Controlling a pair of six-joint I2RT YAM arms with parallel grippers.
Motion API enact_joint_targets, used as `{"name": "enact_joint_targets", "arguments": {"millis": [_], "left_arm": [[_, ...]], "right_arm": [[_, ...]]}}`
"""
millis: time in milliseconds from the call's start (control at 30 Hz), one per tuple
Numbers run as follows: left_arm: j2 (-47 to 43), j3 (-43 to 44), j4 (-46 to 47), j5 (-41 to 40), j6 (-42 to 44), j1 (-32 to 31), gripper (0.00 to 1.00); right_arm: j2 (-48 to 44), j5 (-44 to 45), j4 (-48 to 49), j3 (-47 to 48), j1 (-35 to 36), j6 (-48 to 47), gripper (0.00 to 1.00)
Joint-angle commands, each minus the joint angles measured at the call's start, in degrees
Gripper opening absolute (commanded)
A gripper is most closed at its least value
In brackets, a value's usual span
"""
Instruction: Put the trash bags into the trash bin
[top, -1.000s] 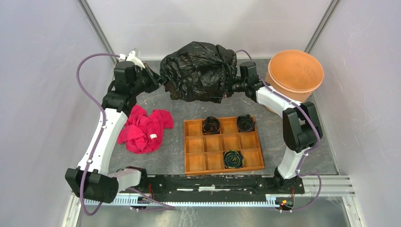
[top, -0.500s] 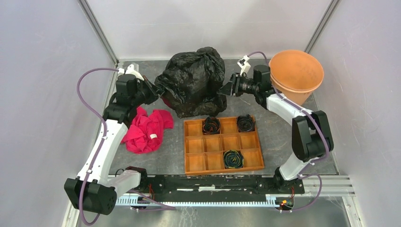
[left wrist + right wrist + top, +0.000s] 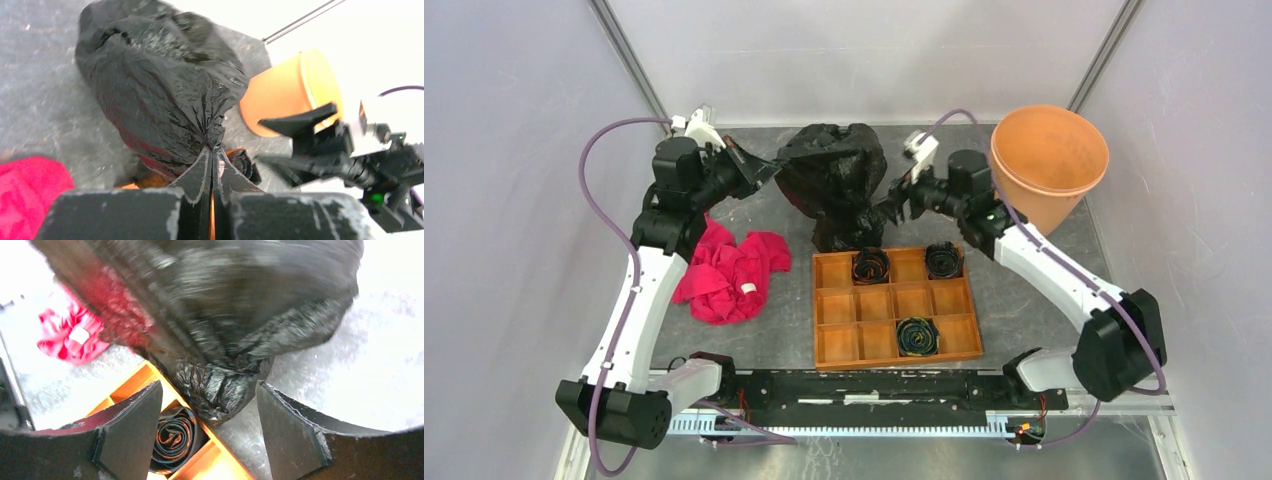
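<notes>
I expect the trash bag [image 3: 834, 178] to spread out into a wide, empty, sagging pouch when I pull it, as the red cloth shows through the limp film [image 3: 125, 312].
The trash bag [image 3: 836, 178] is a crumpled, glossy black film bag at the back middle of the table, its lower end down by the tray's far edge. My left gripper [image 3: 762, 172] is shut on a gathered corner of the trash bag [image 3: 160, 85], the fingertips [image 3: 206, 159] pinched together on the film. My right gripper [image 3: 894, 200] is open just right of the bag [image 3: 225, 315], with nothing between its fingers [image 3: 135, 415]. The trash bin [image 3: 1049, 160], a pale orange bucket, stands empty at the back right.
A compartmented wooden tray [image 3: 834, 345] holding three dark rolls [image 3: 917, 336] lies in the middle, close under the right gripper. A red cloth [image 3: 729, 275] lies to its left beside the left arm. Grey walls close in both sides.
The right gripper opened, let go of the bag and moved up. The bag, earlier stretched between both grippers, has sagged and now hangs from the left gripper alone.
</notes>
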Motion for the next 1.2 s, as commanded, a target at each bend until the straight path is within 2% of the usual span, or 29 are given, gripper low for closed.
{"name": "enact_joint_targets", "arguments": {"millis": [0,133,300,367,500,567,767,800,933,1167], "left_arm": [[0.1,4.3,5.3,7.4,2.6,0.0,0.02],[0.7,5.1,6.4,8.9,2.2,-0.1,0.02],[1.6,5.7,8.3,10.9,0.8,-0.1,0.02],[2.1,6.2,8.6,11.3,0.7,0.0,0.02],[2.7,8.1,7.1,11.2,1.7,0.0,0.02],[2.7,8.4,6.9,11.1,2.0,0.0,0.02],[3.4,8.7,7.0,11.7,2.8,0.0,0.02],[3.5,9.0,7.2,11.8,3.0,-0.1,0.02],[4.2,10.0,8.1,13.1,3.0,0.0,0.02],[5.1,11.2,7.7,14.9,2.9,-0.1,0.02]], "right_arm": [[-3.8,13.9,-4.6,1.5,10.3,-19.1,0.75],[-5.1,20.3,-2.1,2.0,14.6,-21.9,0.77],[-1.3,25.7,4.5,3.3,19.8,-21.8,0.77],[1.9,30.2,6.5,5.0,21.1,-23.7,0.75],[6.7,33.3,4.0,9.7,21.1,-26.9,0.62],[7.3,33.9,5.2,9.1,21.1,-27.2,0.59],[8.8,29.1,8.4,6.2,21.1,-26.4,0.5],[9.1,28.4,8.9,5.6,21.1,-26.5,0.5],[11.2,26.2,11.3,5.8,21.1,-26.6,0.63],[17.3,23.9,13.5,13.8,21.1,-24.2,0.62]]}}
